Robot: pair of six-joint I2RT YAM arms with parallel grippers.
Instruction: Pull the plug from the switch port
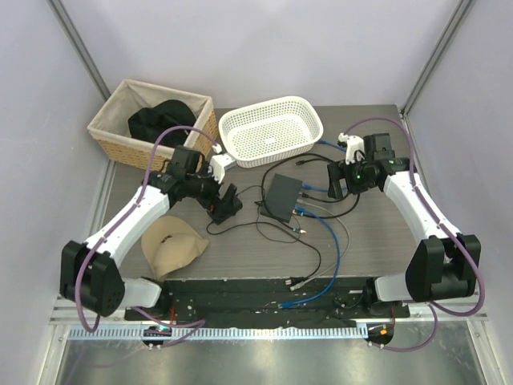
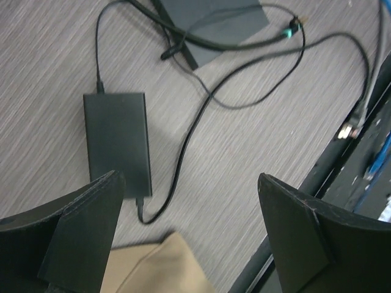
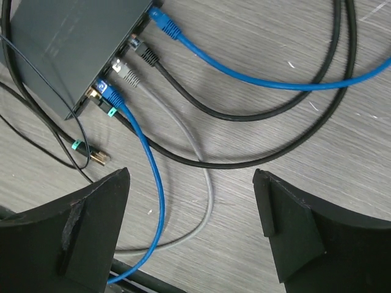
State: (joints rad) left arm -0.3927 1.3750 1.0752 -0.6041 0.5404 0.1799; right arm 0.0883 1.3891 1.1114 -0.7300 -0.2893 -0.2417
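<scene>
The black cable with the loose green-tagged connector is lying over the switch (image 1: 273, 214), so the robot's right gripper should raise that cable (image 1: 264, 180) out of the way before it pulls the plug.
The switch (image 1: 284, 196) is a flat black box in the middle of the table, also seen in the right wrist view (image 3: 67, 43). Along its edge sit several plugs: a blue plug (image 3: 164, 21), a black plug (image 3: 145, 53), a grey plug (image 3: 126, 73) and a second blue plug (image 3: 110, 94). My right gripper (image 3: 190, 177) hovers open just right of the switch (image 1: 335, 184), with only cables on the table beneath its fingers. My left gripper (image 2: 188, 183) stands open left of the switch (image 1: 227, 204), empty.
A black power adapter (image 2: 116, 143) lies under the left gripper. A tan cloth (image 1: 172, 245) sits by the left arm. A wicker basket (image 1: 108, 128) and a white plastic basket (image 1: 272, 132) stand at the back. A loose green-tagged connector (image 3: 85, 152) and cables trail toward the front edge.
</scene>
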